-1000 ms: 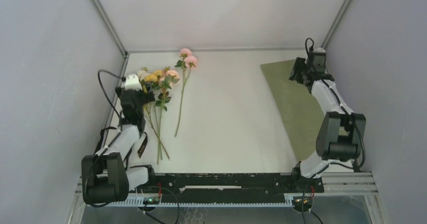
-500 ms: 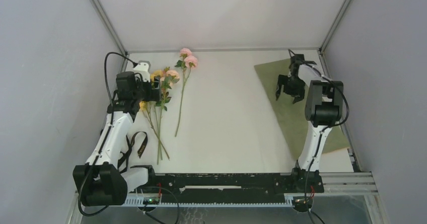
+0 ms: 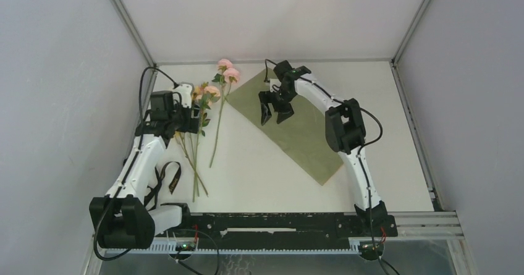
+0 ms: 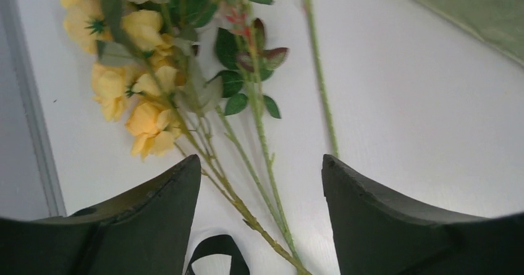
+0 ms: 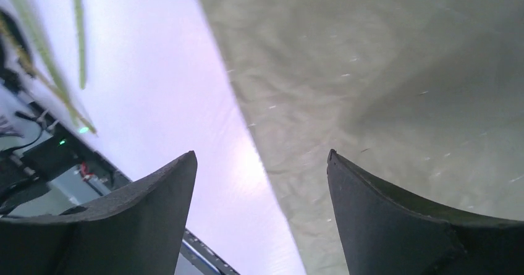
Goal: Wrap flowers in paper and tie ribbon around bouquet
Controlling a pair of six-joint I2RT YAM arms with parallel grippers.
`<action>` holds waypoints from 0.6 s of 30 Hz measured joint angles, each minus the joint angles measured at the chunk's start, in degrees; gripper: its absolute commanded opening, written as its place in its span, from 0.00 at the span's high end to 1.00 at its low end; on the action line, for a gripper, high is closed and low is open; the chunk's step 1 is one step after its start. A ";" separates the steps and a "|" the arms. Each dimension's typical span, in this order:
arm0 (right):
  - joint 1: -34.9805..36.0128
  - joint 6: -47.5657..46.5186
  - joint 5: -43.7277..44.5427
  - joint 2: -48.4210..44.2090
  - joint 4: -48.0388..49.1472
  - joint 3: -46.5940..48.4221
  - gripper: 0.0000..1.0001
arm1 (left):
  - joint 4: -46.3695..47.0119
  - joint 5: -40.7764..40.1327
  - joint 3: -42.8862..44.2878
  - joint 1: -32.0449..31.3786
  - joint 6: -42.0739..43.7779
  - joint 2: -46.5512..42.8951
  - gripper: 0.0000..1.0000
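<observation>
The olive paper (image 3: 300, 130) is lying in a long, narrow oblong (image 3: 309, 154), so it will open out into a much wider sheet when I lift the paper's edge.
The flowers (image 3: 199, 96) lie at the table's left, yellow and orange blooms bunched, two pink ones (image 3: 227, 72) farther back, stems running toward me. My left gripper (image 3: 196, 119) hovers open over them. In the left wrist view the yellow blooms (image 4: 142, 102) and thin stems (image 4: 262, 139) lie between and beyond its open fingers (image 4: 154, 219), untouched. The paper (image 3: 290, 130) lies flat mid-table, olive side up. My right gripper (image 3: 275, 115) hangs open over the sheet's far left part. In its wrist view the paper (image 5: 383, 71) edge runs between the spread fingers (image 5: 395, 213). The ribbon (image 3: 170, 179) loops near the left arm.
A loop of the ribbon (image 4: 216, 253) shows just under the left fingers. A metal frame post (image 3: 126, 21) and grey side walls bound the table. The black rail (image 3: 278, 222) with the arm bases runs along the near edge.
The right arm swung from the far right to mid-table, and the paper shifted left with it. The left arm stretched out over the flowers, its jaws narrowing a little.
</observation>
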 measured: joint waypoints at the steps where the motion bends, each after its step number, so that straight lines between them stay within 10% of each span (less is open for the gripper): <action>1: 0.72 0.07 -1.44 -0.87 -0.04 -0.02 0.14 | -0.76 -0.33 0.11 -1.18 0.61 -0.02 0.30; 10: -23.52 0.98 3.67 -21.42 8.68 -20.33 0.20 | -7.17 1.07 2.21 -22.73 7.96 3.32 0.46; 14: -38.03 0.76 1.86 -14.91 9.03 -12.66 0.17 | -6.86 0.39 5.16 -31.28 9.35 11.34 0.56; 18: -38.07 -0.22 -1.38 -2.27 6.23 2.58 0.17 | -5.70 -2.82 10.88 -36.30 9.68 23.54 0.59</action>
